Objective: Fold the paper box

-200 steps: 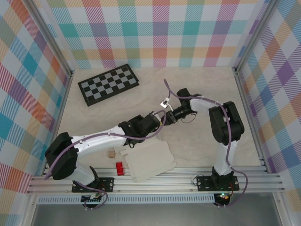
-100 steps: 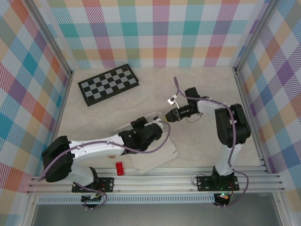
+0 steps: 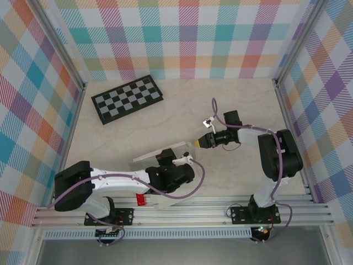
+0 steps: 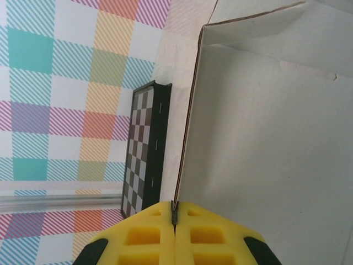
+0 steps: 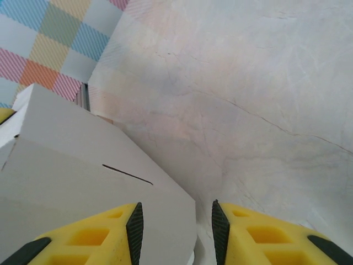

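With the box's side panel open (image 4: 245, 30) and the box tilted, my left gripper next eases the box outward and steadies it while my right gripper folds the side panel in.
The paper box (image 3: 163, 153) is an open white cardboard box with upright side walls near the front middle of the table. My left gripper (image 3: 180, 166) is shut on it: in the left wrist view the yellow fingers (image 4: 149, 237) pinch the thin edge of an upright panel (image 4: 265, 138) of the box, at the gripper tips (image 4: 175, 214). My right gripper (image 3: 199, 142) hovers just right of the box's raised far corner. Seen from the right wrist, it (image 5: 176, 227) is open, and a slotted corner of the box (image 5: 99, 182) reaches into the gap without being pinched.
A black-and-grey checkerboard (image 3: 127, 99) lies at the back left, also visible past the panel (image 4: 142, 154). A small red block (image 3: 141, 199) sits by the front rail under the left arm. Plaid walls close in the back and sides. Bare marble table (image 5: 248, 110) lies to the right.
The box lay flat near the front edge; the left gripper has now lifted it up on edge. The left arm drew back towards the front, and the right gripper shifted right.
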